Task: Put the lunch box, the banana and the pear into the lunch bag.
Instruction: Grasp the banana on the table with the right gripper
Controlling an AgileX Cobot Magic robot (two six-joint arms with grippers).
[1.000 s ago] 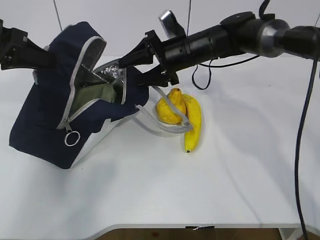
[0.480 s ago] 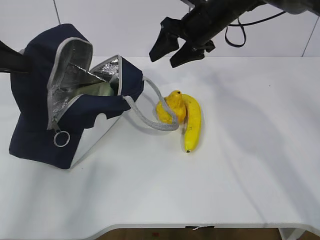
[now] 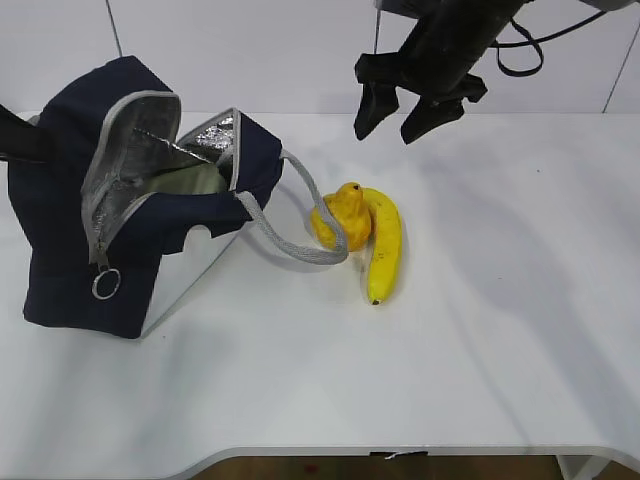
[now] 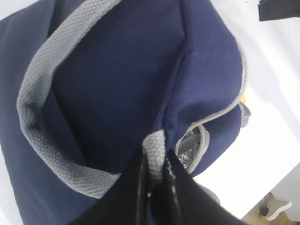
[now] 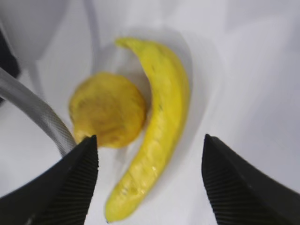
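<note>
A foil-lined gap [image 3: 130, 182] is left beside the lunch box, so I expect the banana [image 3: 384, 246] to lean upright against the lining as the robot lowers it in.
The navy lunch bag [image 3: 70, 230] stands open at the left, its foil lining showing. The pale green lid of the lunch box [image 3: 190, 181] shows inside it. My left gripper [image 4: 157, 161] is shut on the bag's grey webbing handle [image 4: 154, 147] at the bag's far left side. The pear [image 3: 340, 215] and the banana [image 3: 383, 240] lie side by side on the table right of the bag; both show in the right wrist view, pear [image 5: 107, 110] and banana [image 5: 157, 124]. My right gripper [image 3: 400, 118] is open and empty in the air above them.
The bag's other grey handle [image 3: 295, 235] loops out over the white table [image 3: 480, 330] and touches the pear's left side. The zipper's ring pull [image 3: 106, 284] hangs at the bag's front. A black cable loops beside my right gripper at the top.
My right gripper has come out of the bag's mouth, empty, and swung right and up to above the fruit. The bag has tipped more upright. The lunch box stays inside.
</note>
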